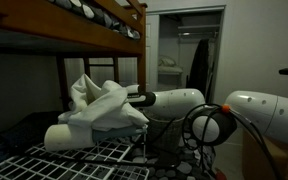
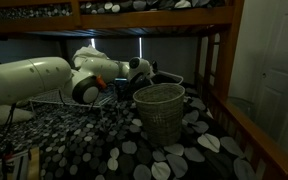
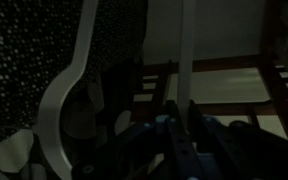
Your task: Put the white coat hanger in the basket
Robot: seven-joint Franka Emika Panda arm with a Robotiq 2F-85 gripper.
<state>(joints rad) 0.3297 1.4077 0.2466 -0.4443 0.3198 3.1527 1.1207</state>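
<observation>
I should lift the white coat hanger high with my gripper and tip it down over the basket's opening (image 2: 160, 93), because the hanger sticks out nearly level, low by the basket's rim.
The basket (image 2: 164, 115) is a small round woven bucket, dark grey with a paler rim, standing upright on the spotted bedding. My gripper (image 2: 152, 73) hangs just above its rim on the far side. In the wrist view the gripper (image 3: 182, 106) is shut on a straight bar of the white coat hanger (image 3: 184, 50). The hanger's curved part (image 3: 69, 95) sweeps down at the left. In one exterior view the hanger shows as a white bar running right from the gripper, above the basket. In an exterior view a white cloth (image 1: 99, 105) hides the gripper.
A flat white wire grid rack (image 1: 79, 160) lies beside the arm; it also shows behind the arm (image 2: 44, 100). The wooden bunk-bed frame (image 2: 224, 60) stands close to the basket, with the upper bunk (image 1: 104, 25) low overhead. An open doorway (image 1: 184, 50) is at the back.
</observation>
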